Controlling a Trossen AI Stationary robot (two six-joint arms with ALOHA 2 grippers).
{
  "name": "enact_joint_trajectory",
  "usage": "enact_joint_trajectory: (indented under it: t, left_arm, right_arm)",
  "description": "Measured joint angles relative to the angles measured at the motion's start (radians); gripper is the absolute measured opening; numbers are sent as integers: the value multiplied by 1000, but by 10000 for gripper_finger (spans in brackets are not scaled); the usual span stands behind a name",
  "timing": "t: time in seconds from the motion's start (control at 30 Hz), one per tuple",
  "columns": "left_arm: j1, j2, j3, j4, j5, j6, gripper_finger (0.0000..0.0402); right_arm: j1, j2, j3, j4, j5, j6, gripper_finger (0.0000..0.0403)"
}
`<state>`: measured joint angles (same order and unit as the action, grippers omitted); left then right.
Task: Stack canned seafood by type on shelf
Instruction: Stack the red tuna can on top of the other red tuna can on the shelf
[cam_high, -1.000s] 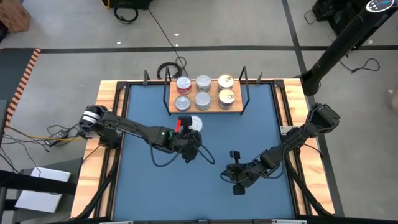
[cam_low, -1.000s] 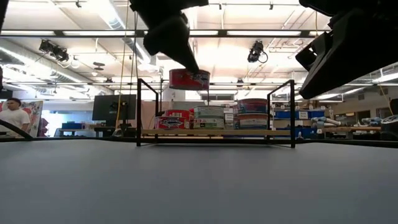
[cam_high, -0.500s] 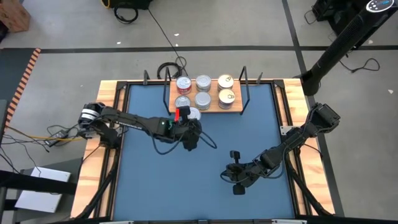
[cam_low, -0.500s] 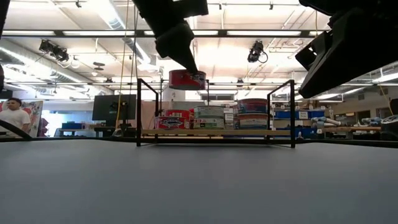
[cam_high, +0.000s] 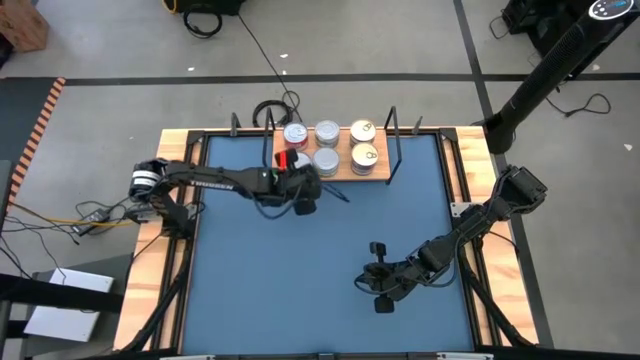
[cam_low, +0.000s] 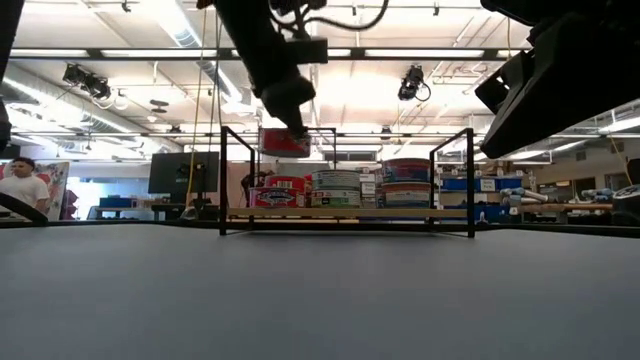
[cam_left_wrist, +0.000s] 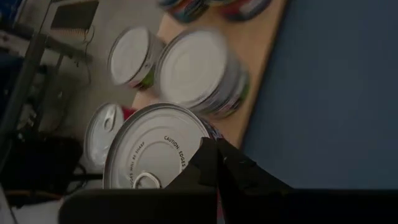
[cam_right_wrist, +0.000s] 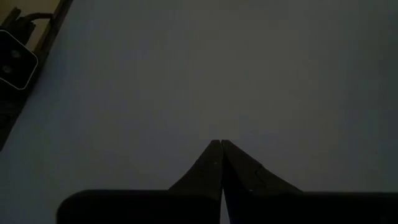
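Note:
I should keep lowering the red-sided can (cam_low: 282, 143) with my left gripper until it rests on the matching red tin (cam_low: 276, 196), then let go, because the can is hanging level above that tin.
My left gripper (cam_high: 293, 172) is shut on a red-sided can of seafood with a silver pull-tab lid (cam_left_wrist: 149, 149). It holds the can in the air (cam_low: 283, 142) over the near left corner of the shelf (cam_high: 345, 172), above the red tins (cam_low: 280, 190) stacked there. Other tins stand on the wooden board: silver-topped ones (cam_high: 326, 158) and gold-topped ones (cam_high: 365, 155). My right gripper (cam_high: 362, 283) is shut on nothing, low over the blue table near its right front. My left gripper pinches the can at the rim of its lid (cam_left_wrist: 198, 148), on the side toward the table's near edge, with only the fingertips (cam_low: 298, 126) on it. The fingers slant down from the near left. The can hangs below them about level, lid up, clear of the tins underneath.
Black wire uprights (cam_low: 222, 180) (cam_low: 470, 180) stand at the shelf's two ends. A wooden rim (cam_high: 170, 200) runs round the blue table. A cable coil (cam_high: 266, 112) lies behind the shelf. The blue surface (cam_high: 300, 280) in front of the shelf is bare.
My left gripper has swung toward the table's far edge with the red can still in its hold. It has gone from over the blue table in front of the shelf to above the shelf's near left tins, and the can has stayed level.

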<state>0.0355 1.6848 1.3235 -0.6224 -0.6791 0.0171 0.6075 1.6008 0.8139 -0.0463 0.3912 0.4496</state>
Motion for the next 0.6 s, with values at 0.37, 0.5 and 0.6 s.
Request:
enact_joint_trajectory:
  t: [0.37, 0.5, 0.6]
  left_arm:
    - [118, 8, -57, 33, 86, 29, 0]
    - [138, 8, -101, 83, 98, 30, 0]
    - [141, 8, -115, 122, 120, 31, 0]
  right_arm:
    - [0, 0, 0, 0, 0, 0, 16]
    - [0, 0, 0, 0, 0, 0, 16]
    - [0, 0, 0, 0, 0, 0, 12]
